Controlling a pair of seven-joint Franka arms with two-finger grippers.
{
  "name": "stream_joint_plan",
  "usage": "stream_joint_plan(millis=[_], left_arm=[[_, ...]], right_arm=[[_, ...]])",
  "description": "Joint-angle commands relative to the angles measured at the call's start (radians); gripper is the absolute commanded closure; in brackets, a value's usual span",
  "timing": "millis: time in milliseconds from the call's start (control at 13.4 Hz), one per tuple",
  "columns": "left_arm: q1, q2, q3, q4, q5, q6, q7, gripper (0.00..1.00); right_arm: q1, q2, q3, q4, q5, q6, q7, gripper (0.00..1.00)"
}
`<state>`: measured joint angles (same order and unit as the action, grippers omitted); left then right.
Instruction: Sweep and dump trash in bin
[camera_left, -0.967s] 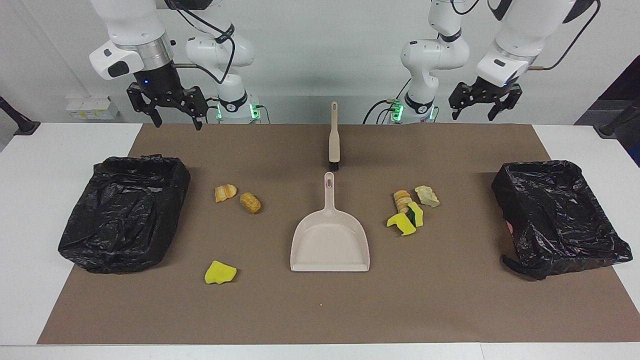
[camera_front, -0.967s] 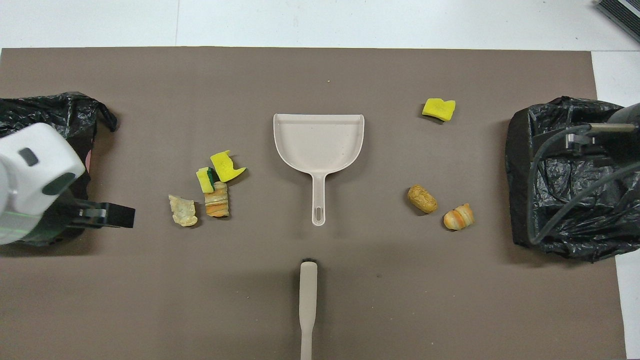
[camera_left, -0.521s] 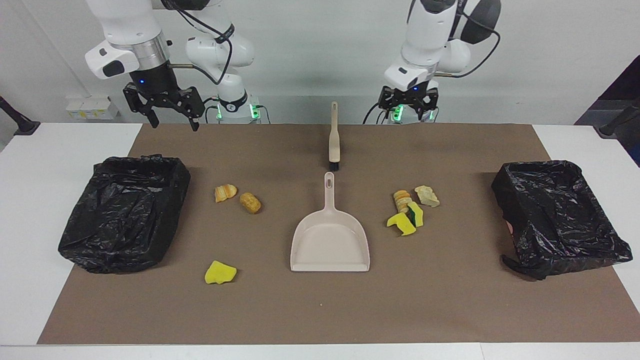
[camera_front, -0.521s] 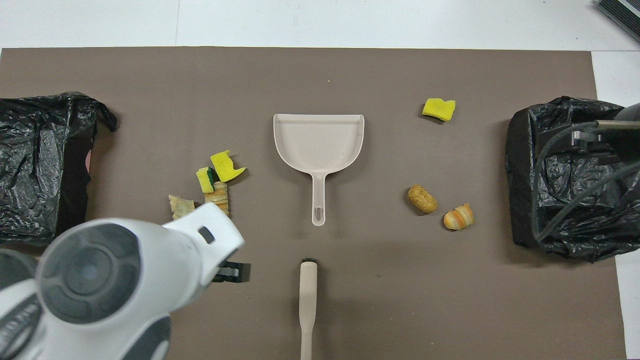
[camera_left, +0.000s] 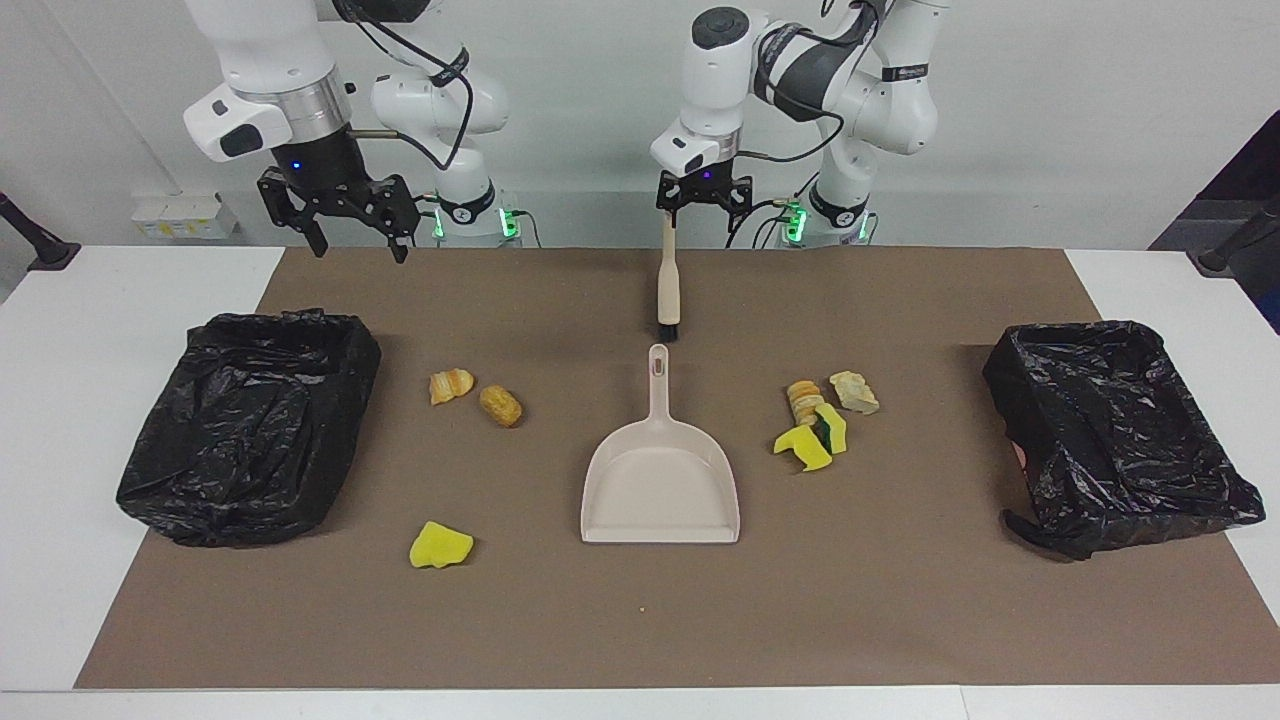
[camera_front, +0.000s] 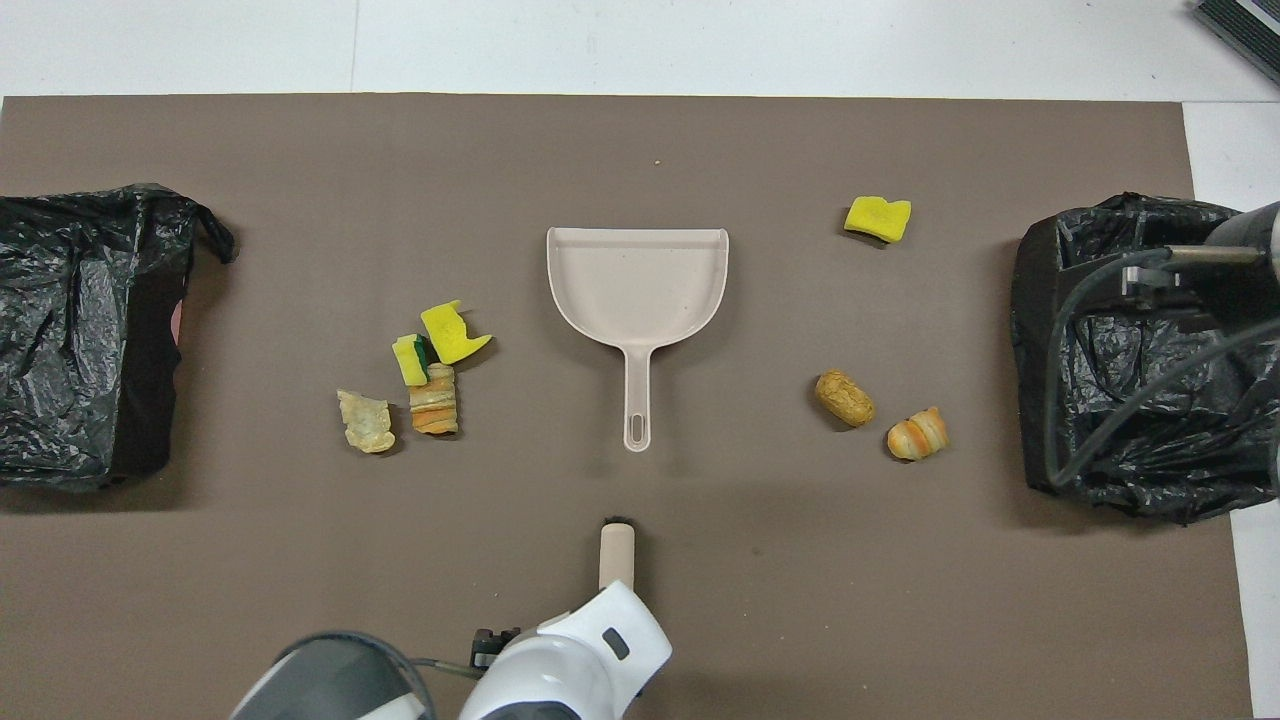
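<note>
The curved yellow sponge (camera_front: 455, 334) is at the far edge of its group (camera_front: 446, 310). It should slide past the brush when I sweep.
The trash lies in two groups on the brown mat. Toward the left arm's end are yellow sponge pieces (camera_left: 803, 447) (camera_front: 452, 333), a bread lump (camera_left: 802, 397) and a pale lump (camera_left: 854, 392). Toward the right arm's end are two bread lumps (camera_left: 451, 385) (camera_left: 500, 404) and a yellow sponge (camera_left: 440, 546) (camera_front: 877, 218). A black-lined bin (camera_left: 250, 425) (camera_left: 1115, 430) stands at each end. My left gripper (camera_left: 703, 212) hangs open over the brush's handle end, holding nothing. My right gripper (camera_left: 360, 245) hangs open and empty, high by the bin at its end.
A beige dustpan (camera_left: 660, 480) (camera_front: 637, 280) lies mid-mat, its handle pointing toward the robots. The beige brush (camera_left: 668, 280) (camera_front: 616, 548) lies in line with it, nearer the robots, bristles toward the pan. In the overhead view the left arm's wrist covers the brush's handle end.
The left arm has swung from over the bin at its end across to the middle, above the brush's handle end. The right gripper has barely shifted. No trash has moved.
</note>
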<state>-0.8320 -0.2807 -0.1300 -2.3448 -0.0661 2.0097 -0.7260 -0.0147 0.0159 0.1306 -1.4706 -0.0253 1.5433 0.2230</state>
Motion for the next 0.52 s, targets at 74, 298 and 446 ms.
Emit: stream_joint_plan(millis=[74,298,446], left_arm=[[-0.13,0.018,0.023,-0.112,-0.012,0.136,-0.105,0.0],[-0.191,0.072,0.021,-0.143,-0.012,0.237,-0.179,0.0],[-0.21,0.075,0.021,-0.157,-0.012,0.25,-0.179,0.0]], right_arm=[[0.073,0.03,0.003,-0.019,-0.007,0.082,0.102,0.0],[0.131,0.087,0.003,-0.016,-0.036,0.141,0.145,0.0],[0.206,0.122,0.003,-0.016,-0.064,0.17,0.252,0.0]])
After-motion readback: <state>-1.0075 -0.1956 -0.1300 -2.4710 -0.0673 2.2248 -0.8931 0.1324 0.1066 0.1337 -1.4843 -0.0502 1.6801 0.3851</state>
